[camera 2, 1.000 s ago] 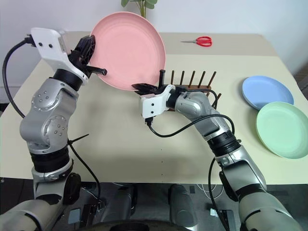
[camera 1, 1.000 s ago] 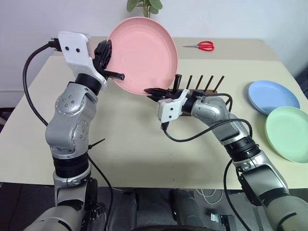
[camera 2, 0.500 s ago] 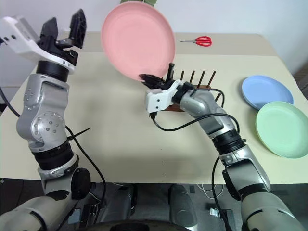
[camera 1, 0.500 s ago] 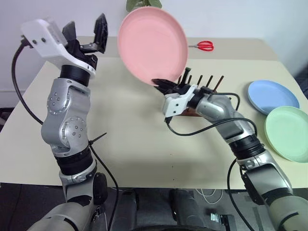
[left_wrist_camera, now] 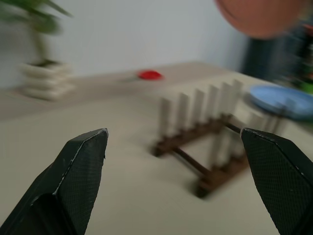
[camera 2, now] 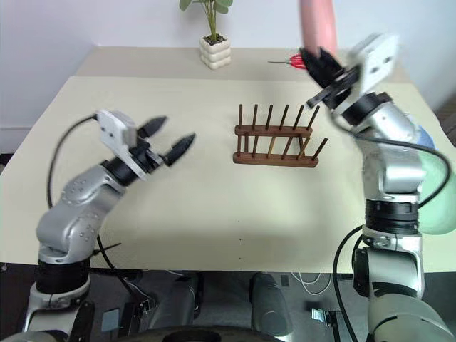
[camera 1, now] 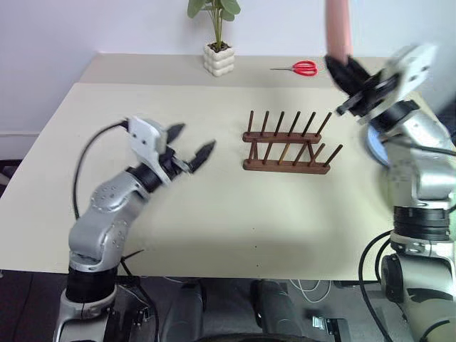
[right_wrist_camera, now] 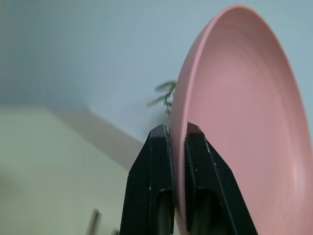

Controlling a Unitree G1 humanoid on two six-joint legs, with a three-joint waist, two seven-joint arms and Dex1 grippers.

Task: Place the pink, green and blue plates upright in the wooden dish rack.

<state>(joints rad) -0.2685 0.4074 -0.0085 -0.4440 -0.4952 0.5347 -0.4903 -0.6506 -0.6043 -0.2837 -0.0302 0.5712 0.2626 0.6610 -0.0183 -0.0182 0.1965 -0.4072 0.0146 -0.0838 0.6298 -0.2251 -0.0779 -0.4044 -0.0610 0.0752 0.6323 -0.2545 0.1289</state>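
Note:
My right gripper is holding the pink plate by its lower rim (camera 1: 339,53), so next I tilt the plate's free edge down toward the rack's end slot (camera 1: 318,144) before I set the plate in place.
My right gripper (camera 1: 347,77) is shut on the lower rim of the pink plate (camera 1: 336,28) and holds it upright, edge-on, high above the right end of the wooden dish rack (camera 1: 285,144). In the right wrist view the two fingers pinch the pink plate (right_wrist_camera: 244,122) at its rim. The rack stands empty at the table's middle. My left gripper (camera 1: 191,142) hangs open and empty just left of the rack, low over the table. The blue plate (left_wrist_camera: 279,100) lies flat to the right of the rack. The green plate (camera 2: 438,192) lies nearer, partly behind my right arm.
Red scissors (camera 1: 303,68) lie at the far edge of the table, behind the rack. A white pot with a plant (camera 1: 219,60) stands at the far middle. The beige table (camera 1: 214,214) is bare in front of the rack.
My left gripper opened, let go of the pink plate and dropped towards the table. My right gripper carried the plate up and to the right, turning it edge-on.

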